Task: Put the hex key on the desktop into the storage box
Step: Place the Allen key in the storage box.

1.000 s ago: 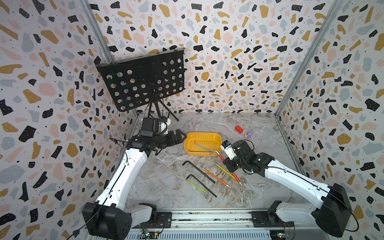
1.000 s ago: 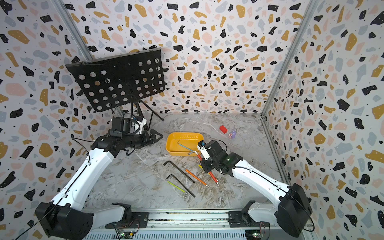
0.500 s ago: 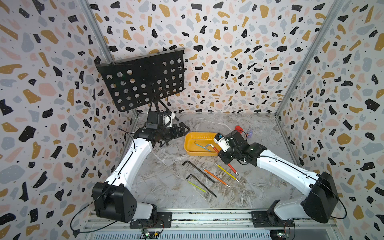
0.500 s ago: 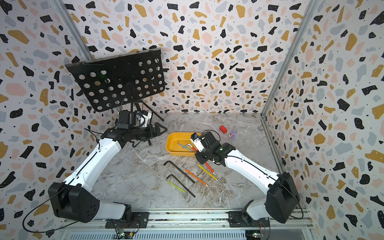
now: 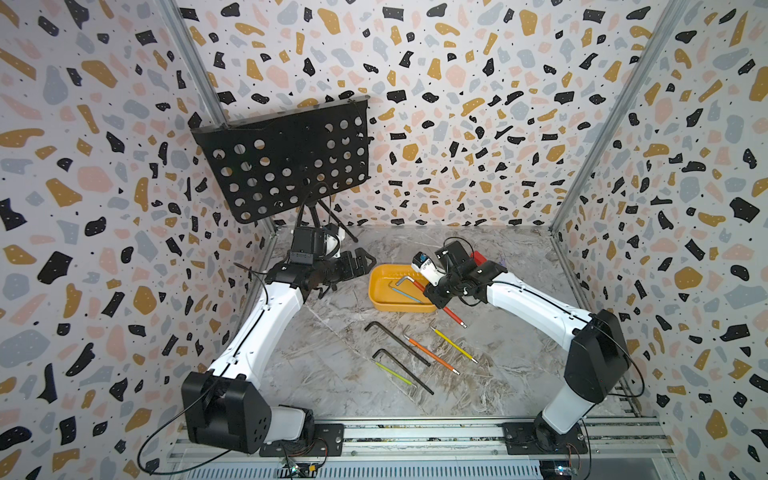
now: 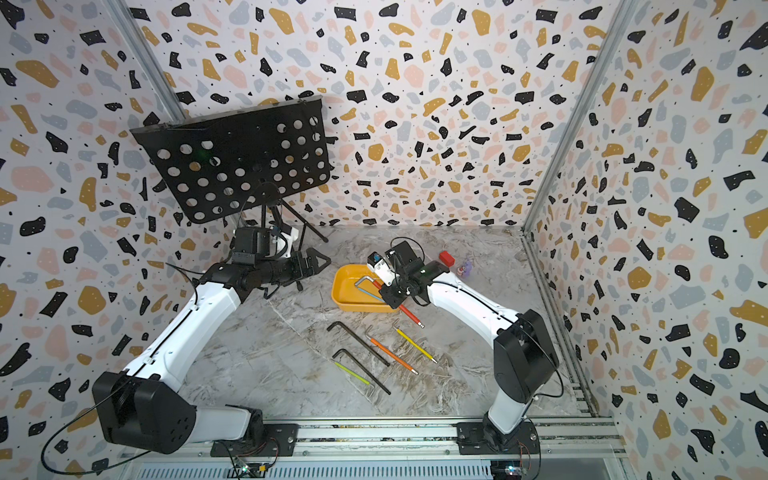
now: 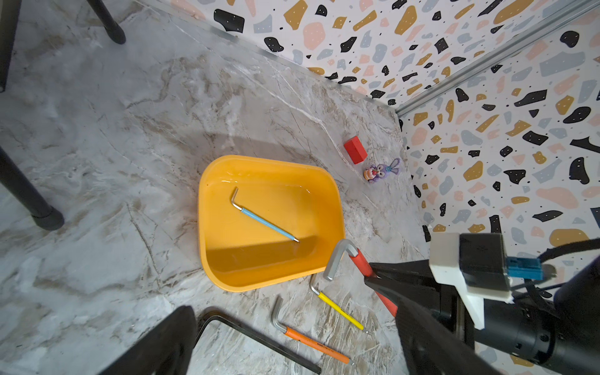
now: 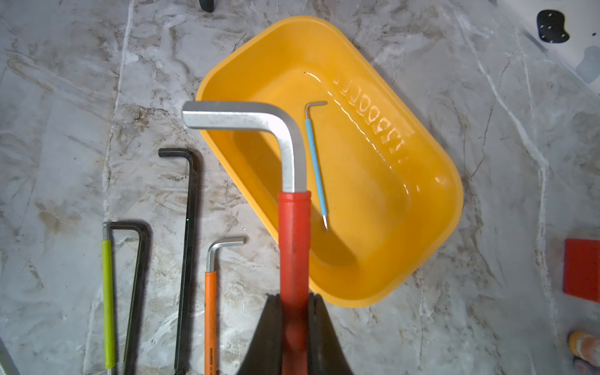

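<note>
My right gripper keeps carrying the red hex key [image 5: 453, 316] outward, as it lies parallel to the blue one, until its long end clears the storage box's rim [image 5: 417, 304].
My right gripper [image 8: 294, 297] is shut on the red sleeve of a large hex key [image 8: 293, 233], held above the desktop [image 5: 332, 353]. Its silver bent end hangs over the near part of the yellow-orange storage box [image 5: 384, 305], and its long end [image 5: 453, 316] sticks out past the near rim. A thin blue hex key [image 7: 264, 220] lies inside the box. My left gripper [image 5: 365, 259] hovers left of the box, open and holding nothing. On the desktop in front of the box lie several more hex keys: orange [image 5: 432, 353], yellow [image 5: 453, 343], green [image 5: 392, 372] and two black [image 5: 397, 343].
A black perforated music stand [image 5: 286, 162] rises at the back left, its legs behind my left arm. A small red block [image 6: 446, 257] and a purple toy [image 6: 465, 268] sit behind the box to the right. Patterned walls close three sides.
My right gripper has lifted the red hex key off the desktop and carried it back-left until its bent end hangs over the box. My left arm has moved only slightly toward the back.
</note>
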Robot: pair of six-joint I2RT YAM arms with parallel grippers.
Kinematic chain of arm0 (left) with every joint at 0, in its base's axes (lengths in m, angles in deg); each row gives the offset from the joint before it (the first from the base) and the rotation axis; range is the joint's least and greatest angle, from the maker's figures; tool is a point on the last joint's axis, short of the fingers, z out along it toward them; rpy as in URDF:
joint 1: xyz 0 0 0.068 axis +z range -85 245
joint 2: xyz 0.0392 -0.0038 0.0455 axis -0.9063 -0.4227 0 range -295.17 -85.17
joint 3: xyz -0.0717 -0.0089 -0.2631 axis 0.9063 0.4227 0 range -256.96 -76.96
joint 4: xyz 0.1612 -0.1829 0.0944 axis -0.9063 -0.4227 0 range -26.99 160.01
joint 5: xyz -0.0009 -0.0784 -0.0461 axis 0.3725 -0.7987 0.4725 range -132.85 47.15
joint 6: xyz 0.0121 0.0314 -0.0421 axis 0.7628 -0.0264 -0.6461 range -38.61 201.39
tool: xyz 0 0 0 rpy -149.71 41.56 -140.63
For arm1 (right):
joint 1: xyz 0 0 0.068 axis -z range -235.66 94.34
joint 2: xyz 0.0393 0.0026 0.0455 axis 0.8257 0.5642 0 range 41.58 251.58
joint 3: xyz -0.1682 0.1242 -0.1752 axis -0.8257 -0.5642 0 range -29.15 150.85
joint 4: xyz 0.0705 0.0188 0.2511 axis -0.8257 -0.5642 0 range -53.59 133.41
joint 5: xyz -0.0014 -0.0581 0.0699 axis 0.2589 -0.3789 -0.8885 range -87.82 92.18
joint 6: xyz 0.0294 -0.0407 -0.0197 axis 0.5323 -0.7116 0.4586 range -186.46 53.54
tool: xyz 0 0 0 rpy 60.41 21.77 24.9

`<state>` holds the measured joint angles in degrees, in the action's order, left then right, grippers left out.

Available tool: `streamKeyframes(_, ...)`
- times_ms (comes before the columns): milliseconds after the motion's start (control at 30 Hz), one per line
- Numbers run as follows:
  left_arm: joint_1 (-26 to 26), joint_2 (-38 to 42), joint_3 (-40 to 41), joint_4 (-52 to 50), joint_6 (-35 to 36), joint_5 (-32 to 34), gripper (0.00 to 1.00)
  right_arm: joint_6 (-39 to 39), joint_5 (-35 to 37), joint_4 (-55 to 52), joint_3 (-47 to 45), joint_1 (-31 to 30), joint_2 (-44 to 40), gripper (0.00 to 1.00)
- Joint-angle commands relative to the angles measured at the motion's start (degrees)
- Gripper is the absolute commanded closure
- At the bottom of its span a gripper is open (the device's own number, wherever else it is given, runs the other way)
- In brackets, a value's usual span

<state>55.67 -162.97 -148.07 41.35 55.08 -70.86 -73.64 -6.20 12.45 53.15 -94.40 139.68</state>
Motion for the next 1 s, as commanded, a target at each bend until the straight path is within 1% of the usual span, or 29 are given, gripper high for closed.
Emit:
streamKeyframes(0, 0.78, 0.98, 0.78, 1.97, -0.19, -0.67, 0.00, -2.68, -1.15, -0.70, 6.27, 0.55, 1.26, 1.00)
streamKeyframes(233, 3.58, 3.23, 2.12, 2.42, -0.85, 1.29, 0.00, -4.32, 0.48, -5.83, 18.41, 0.68, 10.12, 1.00)
streamKeyframes(467, 4.00, 2.98, 2.36, 3.04, -1.47, 0.03, 0.00, -5.59, -0.11, -6.25, 25.72, 0.68, 16.26, 1.00)
streamKeyframes(667, 4.66, 2.90, 2.58, 3.60, -1.86, -1.02, 0.00, -7.37, -0.40, -7.23, 31.12, 0.68, 20.69, 1.00)
streamKeyframes(967, 4.93, 2.79, 3.21, 4.62, -2.65, -1.94, 0.00, -8.45, -0.44, -7.23, 35.58, 0.68, 25.67, 1.00)
